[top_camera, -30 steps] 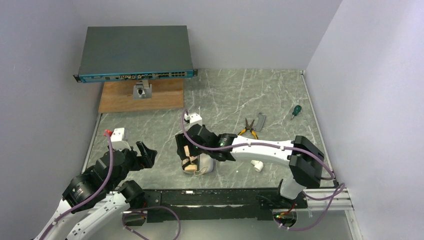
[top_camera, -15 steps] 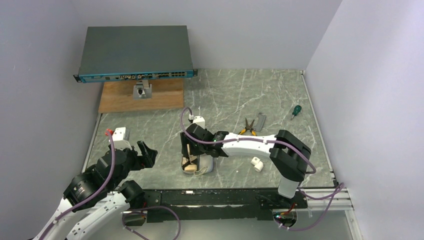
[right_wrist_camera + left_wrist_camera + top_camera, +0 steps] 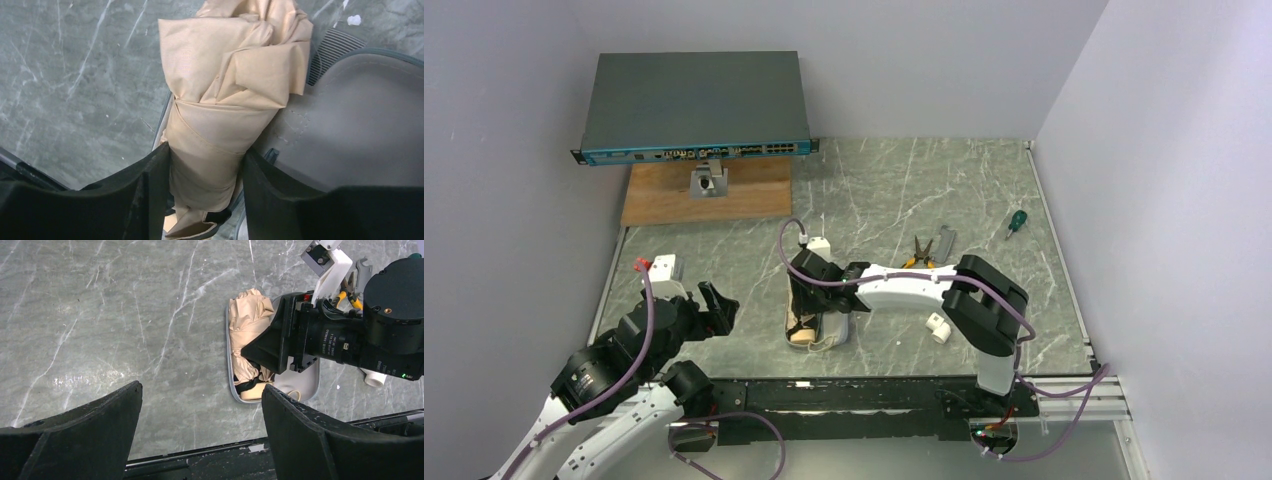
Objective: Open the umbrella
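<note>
The umbrella sits inside the open case shell (image 3: 836, 327), so next my right gripper lifts it out and pushes the shell towards my left gripper before opening the umbrella.
The folded cream-beige umbrella (image 3: 225, 100) lies in the left side of an open lavender-grey case shell (image 3: 360, 125) near the table's front edge. It also shows in the left wrist view (image 3: 250, 320) and in the top view (image 3: 802, 328). My right gripper (image 3: 206, 165) comes down over it, one black finger pressed against each side of the strapped bundle. The tan handle end (image 3: 255, 392) shows below the gripper. My left gripper (image 3: 200, 400) is open and empty, held above the table to the left of the case (image 3: 836, 330).
Yellow-handled pliers (image 3: 921, 255) and a green screwdriver (image 3: 1016, 222) lie to the back right. A white fitting (image 3: 939, 328) sits right of the case. A network switch (image 3: 694, 105) stands over a wooden board (image 3: 709, 195) at the back left.
My right gripper has moved down over the umbrella, and its fingers now flank and touch the bundle. The right elbow has folded in. The left arm has not moved.
</note>
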